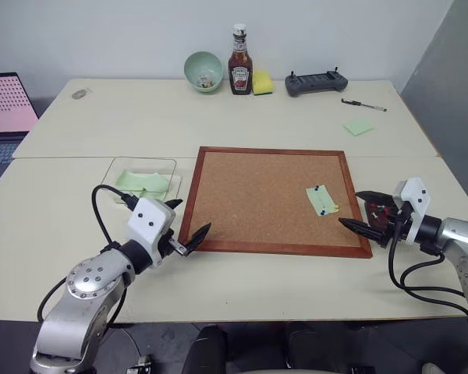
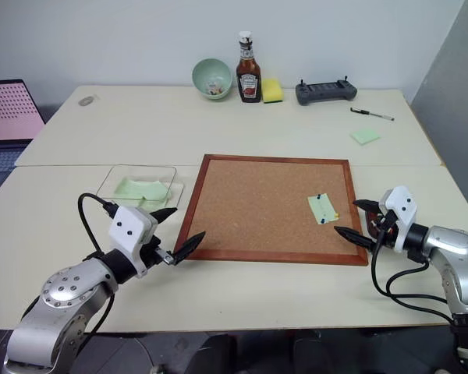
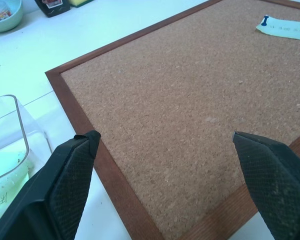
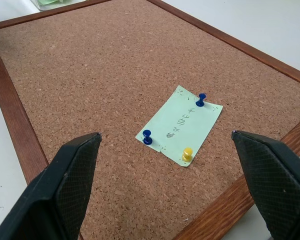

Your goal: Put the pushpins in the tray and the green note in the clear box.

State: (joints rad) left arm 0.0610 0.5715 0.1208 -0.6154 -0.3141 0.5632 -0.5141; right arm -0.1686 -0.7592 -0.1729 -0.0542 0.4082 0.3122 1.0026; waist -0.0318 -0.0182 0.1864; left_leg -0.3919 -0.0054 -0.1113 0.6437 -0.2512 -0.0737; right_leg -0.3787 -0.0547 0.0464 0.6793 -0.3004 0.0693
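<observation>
The green note's far end (image 1: 314, 192) is held by a lone blue pushpin (image 1: 317, 188), so that end will curl up when I take the pushpin out.
The pale green note (image 4: 182, 122) lies on the right part of the cork board (image 1: 249, 195). Two blue pushpins (image 4: 201, 100) (image 4: 147, 136) and a yellow one (image 4: 187, 155) hold it there. My right gripper (image 1: 351, 209) hovers open just off the board's right edge and points at the note. A small dark reddish tray (image 1: 379, 211) sits behind its fingers and is mostly hidden. The clear box (image 1: 144, 178) stands left of the board with green notes inside. My left gripper (image 1: 191, 216) is open over the board's near left corner.
Along the table's far edge stand a pale green bowl (image 1: 203, 71), a ketchup bottle (image 1: 240, 62), a yellow sponge (image 1: 263, 82) and a dark controller (image 1: 316, 82). A pen (image 1: 364, 105) and a brighter green note pad (image 1: 359, 126) lie at the far right. A laptop (image 1: 4, 109) sits far left.
</observation>
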